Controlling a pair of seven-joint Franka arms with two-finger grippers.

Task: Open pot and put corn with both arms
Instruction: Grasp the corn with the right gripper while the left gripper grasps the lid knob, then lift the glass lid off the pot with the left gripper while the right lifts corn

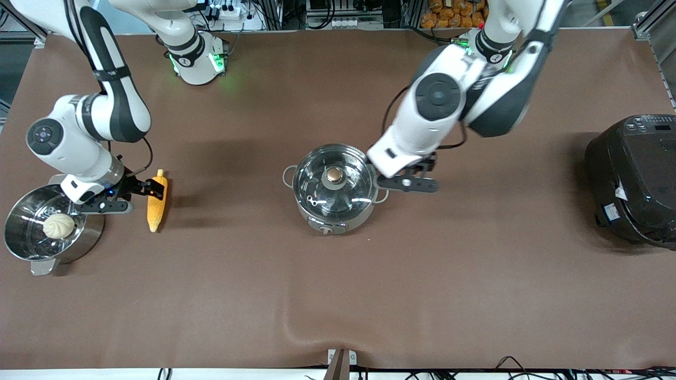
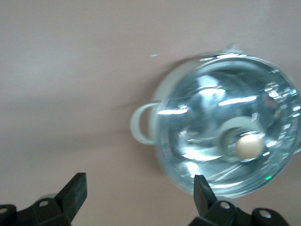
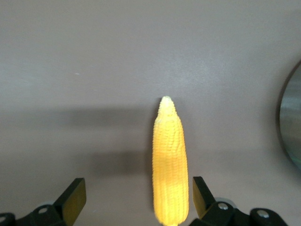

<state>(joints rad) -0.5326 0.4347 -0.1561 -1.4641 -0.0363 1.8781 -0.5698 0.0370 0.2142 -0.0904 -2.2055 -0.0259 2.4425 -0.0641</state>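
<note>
The corn (image 1: pixel 156 206) looks shorter than the grey pot's opening (image 1: pixel 334 182) is wide. The corn will go whole inside the pot's rim when I lower it in.
The grey pot (image 1: pixel 330 198) stands mid-table with its glass lid (image 1: pixel 338 182) on and the copper knob (image 1: pixel 333 174) on top. My left gripper (image 1: pixel 407 179) is open and empty, just beside the pot toward the left arm's end. In the left wrist view the pot (image 2: pixel 197 136) and knob (image 2: pixel 249 146) lie past the open gripper (image 2: pixel 139 193). The corn (image 1: pixel 157 203) lies on the table beside the steamer. My right gripper (image 1: pixel 149 188) is open over its stalk end. In the right wrist view the corn (image 3: pixel 169 165) lies between the gripper's (image 3: pixel 136 197) fingers, untouched.
A shiny steel steamer pot (image 1: pixel 21 243) with a white bun (image 1: pixel 58 225) stands at the right arm's end, close beside the right gripper; its rim shows in the right wrist view (image 3: pixel 289 122). A large black cooker (image 1: pixel 634 179) stands at the left arm's end.
</note>
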